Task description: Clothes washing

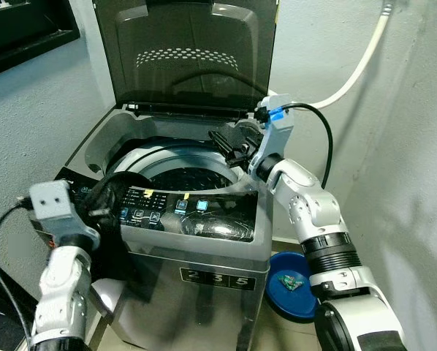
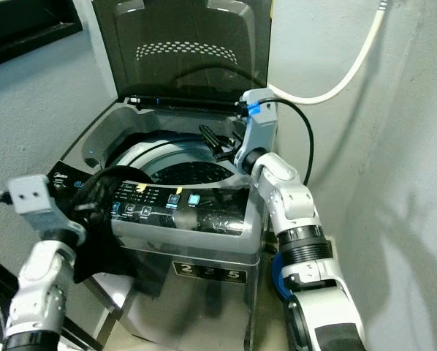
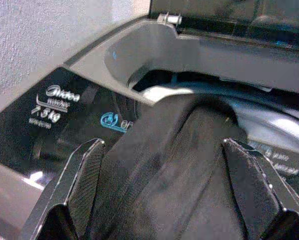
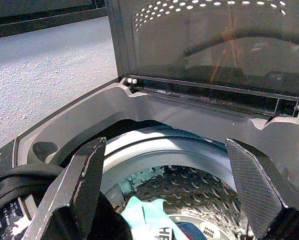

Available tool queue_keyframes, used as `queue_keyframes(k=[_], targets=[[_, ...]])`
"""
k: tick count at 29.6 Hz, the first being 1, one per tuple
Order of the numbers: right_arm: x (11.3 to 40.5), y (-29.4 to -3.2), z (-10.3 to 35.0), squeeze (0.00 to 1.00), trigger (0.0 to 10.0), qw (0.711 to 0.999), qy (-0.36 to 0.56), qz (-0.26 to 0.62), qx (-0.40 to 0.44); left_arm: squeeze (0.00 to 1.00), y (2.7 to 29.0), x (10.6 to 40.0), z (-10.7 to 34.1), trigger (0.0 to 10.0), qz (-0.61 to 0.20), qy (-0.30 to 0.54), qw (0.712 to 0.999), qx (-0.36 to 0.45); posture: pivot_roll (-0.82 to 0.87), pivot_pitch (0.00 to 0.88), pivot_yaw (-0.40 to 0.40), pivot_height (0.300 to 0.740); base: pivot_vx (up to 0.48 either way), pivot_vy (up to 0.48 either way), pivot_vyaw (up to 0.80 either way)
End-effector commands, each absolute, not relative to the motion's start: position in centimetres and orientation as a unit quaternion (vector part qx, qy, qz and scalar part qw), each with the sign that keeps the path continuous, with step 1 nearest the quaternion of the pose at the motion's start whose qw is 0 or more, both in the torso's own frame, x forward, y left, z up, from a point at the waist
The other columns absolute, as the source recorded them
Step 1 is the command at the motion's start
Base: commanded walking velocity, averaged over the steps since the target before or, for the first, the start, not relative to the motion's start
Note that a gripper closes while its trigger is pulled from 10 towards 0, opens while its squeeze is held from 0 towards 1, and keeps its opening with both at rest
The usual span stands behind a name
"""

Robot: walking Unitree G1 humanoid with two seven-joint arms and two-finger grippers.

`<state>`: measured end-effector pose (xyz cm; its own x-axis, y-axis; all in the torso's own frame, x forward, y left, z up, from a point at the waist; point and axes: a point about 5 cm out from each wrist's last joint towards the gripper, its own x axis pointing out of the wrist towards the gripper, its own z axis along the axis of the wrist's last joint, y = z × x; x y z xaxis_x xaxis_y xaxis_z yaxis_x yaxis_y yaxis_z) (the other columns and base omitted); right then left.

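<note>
Loose folds point(image 3: 182, 137) run down the black garment point(image 1: 113, 234) over the control panel. I expect the garment to bunch up and come free whole when I lift it.
A grey top-loading washing machine point(image 1: 218, 252) stands with its dark lid point(image 1: 182, 44) raised. A black garment point(image 1: 115, 252) lies over the left end of the control panel point(image 1: 196, 212) and hangs down the front. My left gripper point(image 1: 101, 201) is at that front left corner, open, its fingers point(image 3: 84, 175) spread either side of the black garment point(image 3: 174, 165). My right gripper point(image 1: 229, 146) hovers open over the right side of the drum point(image 4: 189, 185) with nothing between its fingers point(image 4: 84, 180). A teal and white cloth point(image 4: 144, 215) lies in the drum.
A white hose point(image 1: 357, 69) runs along the wall behind the machine on the right. A blue round lid or basin point(image 1: 291, 289) lies on the floor at the machine's right. Grey walls close in on both sides.
</note>
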<state>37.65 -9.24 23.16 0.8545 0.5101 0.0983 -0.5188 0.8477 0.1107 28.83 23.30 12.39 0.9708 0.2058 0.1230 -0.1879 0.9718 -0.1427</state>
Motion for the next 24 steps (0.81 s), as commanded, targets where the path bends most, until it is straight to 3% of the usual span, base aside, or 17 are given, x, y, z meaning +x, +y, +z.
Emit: queue_keyframes(k=[1,2,3,7,8,9,10,24], targets=[[37.7,-8.8,23.3,0.0,10.0,0.96,-0.035,0.273,0.059,1.0,23.3,28.6,11.4,10.0,0.106,-0.048,0.991,-0.065,0.04,0.0,0.023,0.74,0.0,0.0,0.0],[37.6,-8.8,23.2,0.0,10.0,0.96,-0.035,0.271,0.06,0.33,23.3,28.5,10.6,10.0,0.107,-0.024,0.992,-0.057,0.04,0.0,0.024,0.74,0.0,0.0,0.0],[37.6,-8.9,23.2,0.0,10.0,0.96,-0.035,0.27,0.061,0.0,23.2,28.5,9.9,10.0,0.102,-0.007,0.993,-0.052,0.04,0.0,0.025,0.74,0.0,0.0,0.0],[37.6,-8.9,23.2,0.0,10.0,0.96,-0.035,0.269,0.062,0.0,23.1,28.5,9.6,10.0,0.097,0.003,0.994,-0.049,0.04,0.0,0.025,0.74,0.0,0.0,0.0],[37.6,-8.8,23.2,0.0,10.0,0.96,-0.036,0.27,0.063,0.0,22.9,28.6,9.3,2.4,0.09,0.009,0.995,-0.051,0.04,0.0,0.026,0.74,0.0,0.0,0.0],[37.6,-8.8,23.2,0.0,10.0,0.96,-0.036,0.27,0.063,0.0,22.9,28.6,9.3,2.4,0.09,0.009,0.995,-0.051,0.04,0.0,0.026,0.74,0.0,0.0,0.0],[37.5,-8.7,23.2,0.0,10.0,0.96,-0.036,0.271,0.063,0.0,22.8,28.6,9.1,0.0,0.087,0.011,0.995,-0.051,0.04,0.0,0.027,0.74,0.0,0.0,0.0],[37.4,-8.5,23.2,0.0,10.0,0.957,-0.035,0.28,0.067,0.0,23.1,29.3,10.7,0.0,0.074,-0.018,0.997,-0.028,0.04,0.0,0.027,0.74,0.0,0.0,0.0]])
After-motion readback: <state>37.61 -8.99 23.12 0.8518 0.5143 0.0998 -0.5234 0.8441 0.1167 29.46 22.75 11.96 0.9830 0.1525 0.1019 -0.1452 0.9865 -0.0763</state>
